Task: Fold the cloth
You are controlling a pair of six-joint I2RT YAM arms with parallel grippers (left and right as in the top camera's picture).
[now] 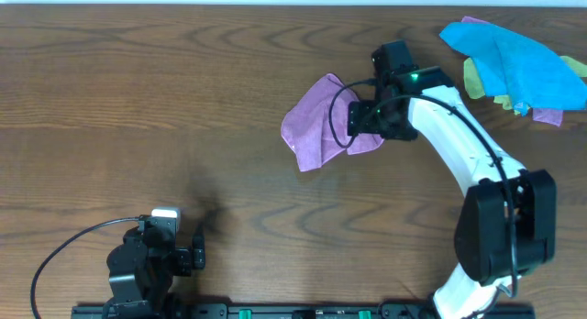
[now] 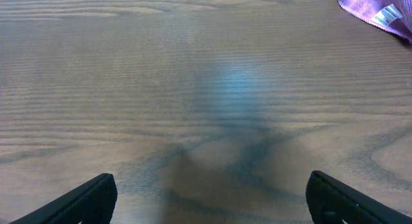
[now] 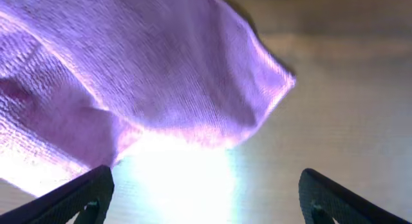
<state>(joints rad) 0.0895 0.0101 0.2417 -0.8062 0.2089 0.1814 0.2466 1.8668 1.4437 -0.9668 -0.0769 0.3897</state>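
The lilac cloth's corner point(image 1: 379, 143) is off to one side of my right gripper's open fingers. I should move back and pinch the corner from the blue cloth's side.
The cloth point(image 1: 316, 122) is lilac and lies crumpled in a loose heap right of the table's centre. My right gripper point(image 1: 359, 120) hovers over the heap's right edge. In the right wrist view the cloth point(image 3: 129, 76) fills the upper left, and the right gripper point(image 3: 206, 182) stands open with only bare, brightly lit table between its fingers. My left gripper point(image 1: 199, 253) rests near the front left, far from the cloth, and it is open point(image 2: 212, 188) over bare wood. A cloth corner point(image 2: 373, 8) with a white label point(image 2: 388, 15) shows at the top right of the left wrist view.
A bright blue cloth point(image 1: 518, 67) lies in a pile at the back right, over a yellow-green cloth point(image 1: 472, 79), with a strip of purple fabric point(image 1: 548, 115) beneath. The wooden table point(image 1: 138, 108) runs to a white far edge.
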